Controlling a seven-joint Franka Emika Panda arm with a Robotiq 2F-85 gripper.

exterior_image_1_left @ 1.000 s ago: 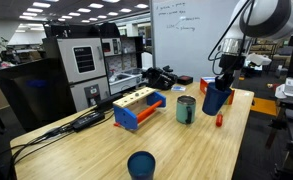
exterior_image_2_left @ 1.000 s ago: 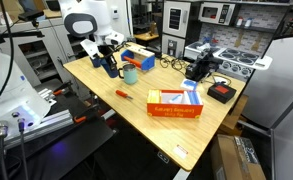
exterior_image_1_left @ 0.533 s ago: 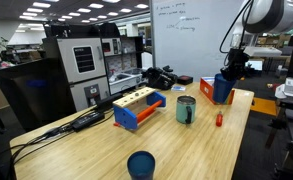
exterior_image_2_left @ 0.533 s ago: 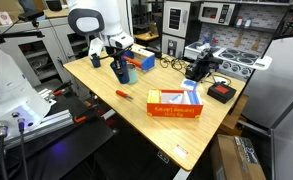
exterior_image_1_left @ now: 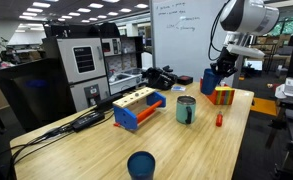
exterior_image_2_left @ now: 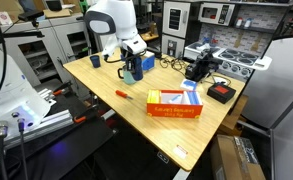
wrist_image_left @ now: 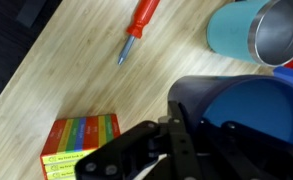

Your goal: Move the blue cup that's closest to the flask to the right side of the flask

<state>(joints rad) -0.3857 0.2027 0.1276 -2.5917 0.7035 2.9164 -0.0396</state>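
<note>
My gripper is holding the dark blue cup upright over open wood between the flask and the colourful box, so it should keep lowering the cup until the cup's base rests.
My gripper is shut on the dark blue cup and holds it in the air above the table, beyond the grey-green flask. In an exterior view the gripper hangs with the cup right beside the flask, partly hiding it. In the wrist view the cup fills the lower right, a finger of the gripper clamps its rim, and the flask stands at the top right. A second blue cup stands at the near table edge, also seen in an exterior view.
A red screwdriver lies near the flask and shows in the wrist view. A colourful box lies on the table below the gripper. A blue and orange rack, an orange box and black gear also occupy the table.
The gripper has lifted the blue cup and carried it past the flask, upward in one exterior view and rightward in the other. The flask and second cup have not moved.
</note>
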